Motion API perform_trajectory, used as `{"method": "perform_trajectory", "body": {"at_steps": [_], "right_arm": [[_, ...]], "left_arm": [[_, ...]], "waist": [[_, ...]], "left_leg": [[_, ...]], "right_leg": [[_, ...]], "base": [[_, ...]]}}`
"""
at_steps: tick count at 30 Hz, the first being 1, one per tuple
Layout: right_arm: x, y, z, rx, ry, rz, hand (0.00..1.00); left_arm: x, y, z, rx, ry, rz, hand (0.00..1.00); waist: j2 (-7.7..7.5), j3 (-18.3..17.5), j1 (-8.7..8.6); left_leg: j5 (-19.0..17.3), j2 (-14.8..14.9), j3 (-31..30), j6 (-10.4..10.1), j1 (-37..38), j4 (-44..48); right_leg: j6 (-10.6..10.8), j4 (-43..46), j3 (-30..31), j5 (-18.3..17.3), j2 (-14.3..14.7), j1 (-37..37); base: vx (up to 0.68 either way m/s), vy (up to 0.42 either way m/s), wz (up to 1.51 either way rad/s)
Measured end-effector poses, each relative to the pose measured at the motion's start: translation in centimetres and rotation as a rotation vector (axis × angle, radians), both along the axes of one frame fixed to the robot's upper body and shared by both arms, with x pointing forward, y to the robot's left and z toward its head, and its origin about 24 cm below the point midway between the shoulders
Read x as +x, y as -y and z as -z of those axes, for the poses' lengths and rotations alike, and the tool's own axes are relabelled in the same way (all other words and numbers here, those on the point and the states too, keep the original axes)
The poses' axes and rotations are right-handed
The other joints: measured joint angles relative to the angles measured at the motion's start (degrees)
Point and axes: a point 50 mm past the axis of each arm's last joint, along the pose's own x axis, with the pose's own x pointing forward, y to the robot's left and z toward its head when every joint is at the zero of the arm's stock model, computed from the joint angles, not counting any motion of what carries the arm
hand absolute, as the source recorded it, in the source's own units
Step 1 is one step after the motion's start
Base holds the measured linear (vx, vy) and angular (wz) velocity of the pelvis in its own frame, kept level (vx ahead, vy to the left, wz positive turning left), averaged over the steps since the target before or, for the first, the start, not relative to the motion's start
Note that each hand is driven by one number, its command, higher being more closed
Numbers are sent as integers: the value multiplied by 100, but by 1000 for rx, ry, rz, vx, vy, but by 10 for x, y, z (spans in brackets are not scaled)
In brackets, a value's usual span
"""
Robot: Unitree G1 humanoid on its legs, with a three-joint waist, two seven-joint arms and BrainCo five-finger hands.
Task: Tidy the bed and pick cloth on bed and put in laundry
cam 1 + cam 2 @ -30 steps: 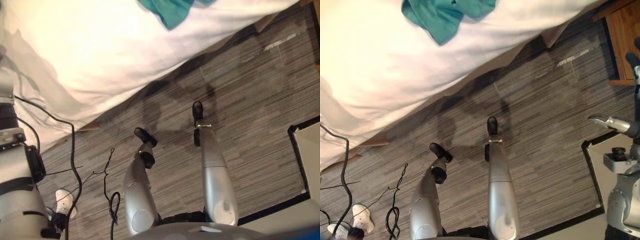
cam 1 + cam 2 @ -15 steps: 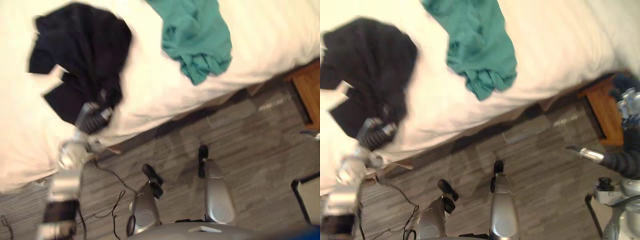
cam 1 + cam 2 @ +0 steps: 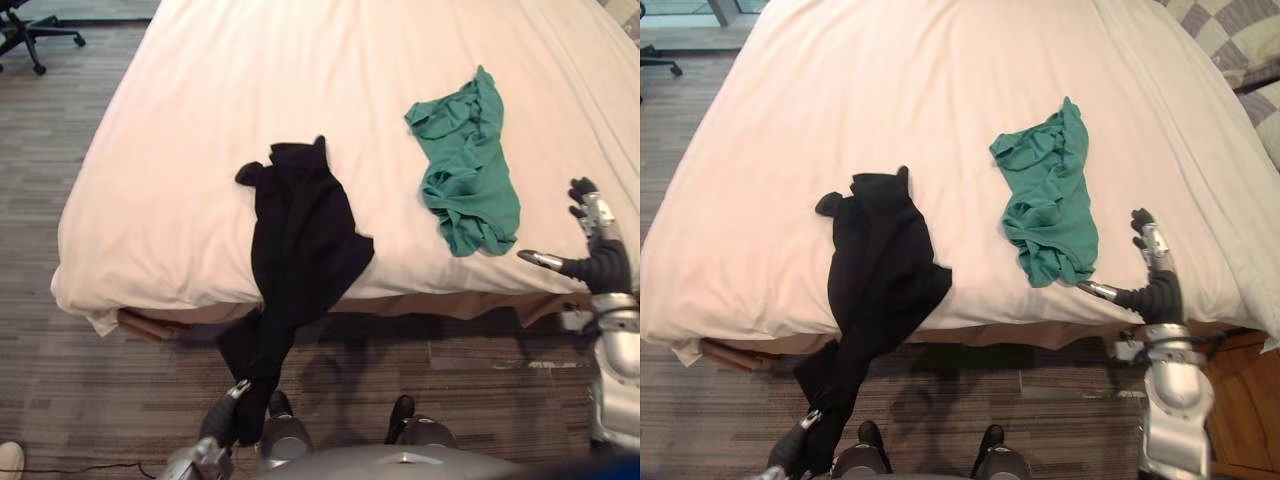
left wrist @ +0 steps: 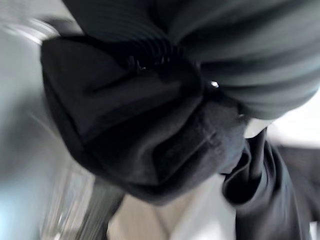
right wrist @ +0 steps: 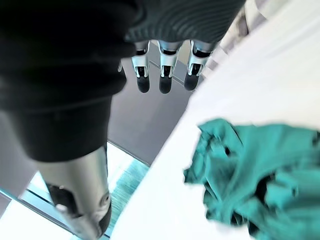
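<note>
The green cloth (image 3: 472, 170) is lying in loose, crumpled folds (image 3: 455, 187), so it will spread open and trail limply when I pull it off the bed.
A black cloth (image 3: 298, 240) lies on the white bed (image 3: 180, 170) and trails over its front edge toward the floor. My left hand (image 3: 222, 420) is low in front of the bed, shut on the cloth's hanging end; the left wrist view has the black cloth (image 4: 165, 145) bunched against the hand. A green cloth (image 3: 1048, 205) lies crumpled on the bed to the right. My right hand (image 3: 1152, 272) hovers open at the bed's front right edge, just right of the green cloth (image 5: 250, 175), with its fingers (image 5: 162, 75) straight.
An office chair (image 3: 30, 30) stands on the floor at the far left. A wooden bedside table (image 3: 1245, 400) sits by the bed's front right corner. A checked cover (image 3: 1230, 35) lies at the far right of the bed. A white shoe (image 3: 8, 460) is on the floor, lower left.
The camera has swung up from the floor to the bed. My left hand, on the black cloth half a second ago, now sits lower with the cloth's end drawn over the bed edge.
</note>
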Motion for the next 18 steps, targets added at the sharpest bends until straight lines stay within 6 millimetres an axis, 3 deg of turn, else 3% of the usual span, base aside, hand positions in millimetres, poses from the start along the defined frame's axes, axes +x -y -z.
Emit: {"method": "perform_trajectory", "body": {"at_steps": [3, 7, 13, 18], "right_arm": [[36, -8, -11, -31, -31, 6, 0], [74, -8, -52, -147, -12, 59, 0], [96, 2, -122, -316, 57, 178, 0], [98, 21, -152, -610, -48, 381, 0]], "left_arm": [[0, -15, 8, 37, -62, -158, 100], [18, -30, 5, 100, -76, -231, 100], [60, -53, -16, 207, 37, -220, 100], [98, -72, -44, 282, 174, -179, 100]], "waist": [[9, 377, 108], [7, 995, 222], [-12, 1522, 289], [4, 1632, 329]], "left_leg": [[214, -54, -69, 48, -158, -197], [622, -110, -215, 93, -506, -563], [984, -139, -299, 146, -1158, -749], [1404, -162, -274, 130, -1643, -1165]], "right_leg": [[-34, -47, -18, 94, 13, -172], [-129, -42, -140, 218, 40, -563], [-218, 47, -183, 320, 27, -1270], [-260, 206, -208, 355, 27, -1992]], "base": [[-92, 5, 14], [-84, -3, 20], [-50, 2, 9], [-36, -6, 4]]}}
